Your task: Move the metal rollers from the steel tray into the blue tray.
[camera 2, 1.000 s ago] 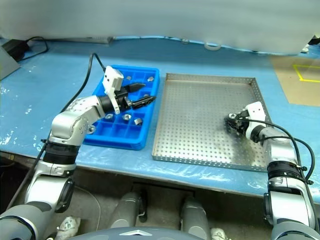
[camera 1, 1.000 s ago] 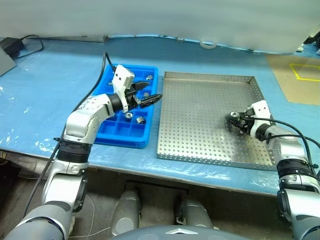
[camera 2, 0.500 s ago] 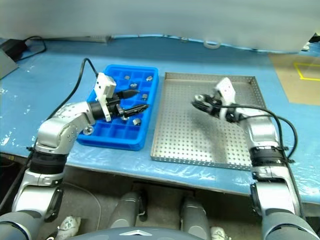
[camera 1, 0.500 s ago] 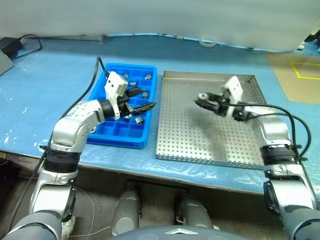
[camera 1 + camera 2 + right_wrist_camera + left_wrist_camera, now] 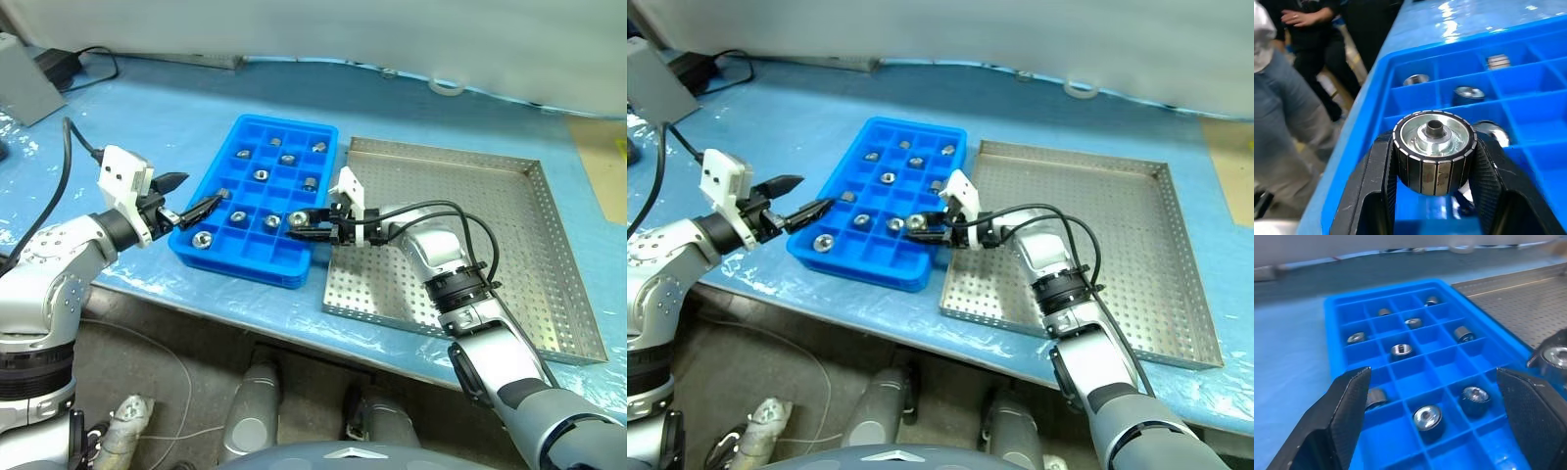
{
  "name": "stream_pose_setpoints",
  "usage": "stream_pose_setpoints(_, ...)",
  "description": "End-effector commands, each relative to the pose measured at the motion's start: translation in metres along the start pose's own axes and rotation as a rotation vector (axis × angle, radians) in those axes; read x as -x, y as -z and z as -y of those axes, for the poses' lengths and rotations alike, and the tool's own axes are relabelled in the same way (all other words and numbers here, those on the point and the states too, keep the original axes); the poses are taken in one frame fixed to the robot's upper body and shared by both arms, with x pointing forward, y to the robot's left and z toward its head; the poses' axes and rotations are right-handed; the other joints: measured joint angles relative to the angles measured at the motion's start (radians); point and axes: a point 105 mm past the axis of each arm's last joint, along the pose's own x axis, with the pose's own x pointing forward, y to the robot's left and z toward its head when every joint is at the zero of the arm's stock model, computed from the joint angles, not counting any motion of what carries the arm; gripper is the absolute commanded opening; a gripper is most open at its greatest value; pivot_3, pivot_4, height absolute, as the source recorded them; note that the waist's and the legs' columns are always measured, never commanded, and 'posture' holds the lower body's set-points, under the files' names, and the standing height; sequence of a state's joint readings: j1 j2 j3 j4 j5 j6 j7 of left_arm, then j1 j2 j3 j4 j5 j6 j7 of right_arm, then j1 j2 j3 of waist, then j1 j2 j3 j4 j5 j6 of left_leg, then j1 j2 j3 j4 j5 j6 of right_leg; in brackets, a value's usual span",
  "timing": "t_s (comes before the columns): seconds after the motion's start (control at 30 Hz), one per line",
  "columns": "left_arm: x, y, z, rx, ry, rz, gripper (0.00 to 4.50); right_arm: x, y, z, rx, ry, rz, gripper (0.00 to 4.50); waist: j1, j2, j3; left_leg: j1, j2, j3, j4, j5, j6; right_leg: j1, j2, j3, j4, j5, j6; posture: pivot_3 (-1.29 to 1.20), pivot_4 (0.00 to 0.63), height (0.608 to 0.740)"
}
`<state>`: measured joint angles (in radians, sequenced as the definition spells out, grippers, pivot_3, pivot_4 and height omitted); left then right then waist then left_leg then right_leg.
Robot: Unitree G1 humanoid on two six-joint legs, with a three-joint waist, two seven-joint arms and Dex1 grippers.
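The compartment under my right gripper is filled by a metal roller, so I should move outward first and then take the metal roller I am holding to an empty near-row compartment.
The blue tray lies left of the steel tray on the blue-covered table. Several metal rollers sit in its square compartments. My right gripper reaches in from the steel tray's side and is shut on one metal roller, holding it just above the blue tray's near right compartments. My left gripper hangs open just off the blue tray's left edge, level and pointing toward it, with nothing between its fingers.
A grey box and black cables lie at the far left of the table, and a tape roll at the back. People stand beyond the table's left side. The table's front edge runs close below both trays.
The head camera has swung left. My right gripper carried the roller leftwards from the steel tray to over the blue tray. My left gripper drew back left, off the blue tray.
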<state>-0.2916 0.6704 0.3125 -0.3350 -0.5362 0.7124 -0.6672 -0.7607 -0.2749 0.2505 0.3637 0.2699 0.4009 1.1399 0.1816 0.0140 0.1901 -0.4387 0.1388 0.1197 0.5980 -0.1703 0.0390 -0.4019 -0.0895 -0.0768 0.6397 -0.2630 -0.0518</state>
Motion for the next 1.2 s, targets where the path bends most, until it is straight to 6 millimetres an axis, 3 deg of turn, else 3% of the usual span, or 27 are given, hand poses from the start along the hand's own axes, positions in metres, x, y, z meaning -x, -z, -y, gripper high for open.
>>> stream_pose_setpoints(0.03,0.005,-0.012,0.004,-0.027,-0.015,0.039,4.28,-0.006,-0.007,-0.007,0.056,-0.045,0.001,1.62,0.013,0.000,0.000,0.000,0.000,0.000,0.000,0.000,-0.001,0.000,0.000,0.000,0.000,0.000,0.000,0.45,0.150,0.740)
stream_pose_setpoints(0.2,0.004,-0.010,0.007,-0.020,-0.019,0.038,4.28,-0.027,-0.020,-0.014,0.041,-0.078,0.044,1.62,0.026,0.000,0.000,0.002,0.001,0.000,-0.001,0.002,-0.007,0.000,0.000,0.000,0.002,0.000,0.000,0.45,0.150,0.740)
stream_pose_setpoints(0.3,0.002,-0.013,0.007,-0.023,-0.010,0.039,4.28,-0.051,-0.006,-0.015,0.056,-0.061,0.004,1.62,0.026,0.000,0.000,0.002,0.002,-0.001,-0.003,0.003,-0.009,0.000,0.001,-0.001,0.003,0.000,0.000,0.44,0.150,0.740)
stream_pose_setpoints(0.37,0.001,-0.015,0.005,-0.031,-0.009,0.041,4.28,-0.059,-0.010,-0.013,0.089,-0.043,0.013,1.62,0.025,0.000,0.000,0.002,0.002,-0.001,-0.004,0.004,-0.011,-0.001,0.001,-0.001,0.002,0.000,0.000,0.45,0.150,0.740)
stream_pose_setpoints(0.73,-0.005,-0.027,-0.024,-0.058,-0.139,0.087,4.28,-0.045,-0.033,0.017,0.174,0.075,0.081,1.62,0.024,0.000,0.000,0.001,0.002,-0.001,-0.004,0.006,-0.016,-0.001,0.001,-0.001,0.002,0.000,0.001,0.41,0.150,0.740)
stream_pose_setpoints(0.87,-0.008,-0.036,-0.034,-0.065,-0.167,0.118,4.28,-0.042,-0.051,0.038,0.178,0.184,0.143,1.62,0.018,0.000,0.000,0.001,0.002,-0.001,-0.004,0.007,-0.016,-0.002,0.001,-0.001,0.003,0.001,0.001,0.39,0.150,0.740)
stream_pose_setpoints(1.2,-0.014,-0.042,-0.036,-0.069,-0.164,0.145,4.28,-0.038,-0.054,0.086,0.169,0.529,0.105,1.62,0.007,0.000,0.000,-0.001,0.002,0.000,-0.004,0.007,-0.016,-0.003,0.001,-0.002,0.002,0.000,0.001,0.38,0.150,0.740)
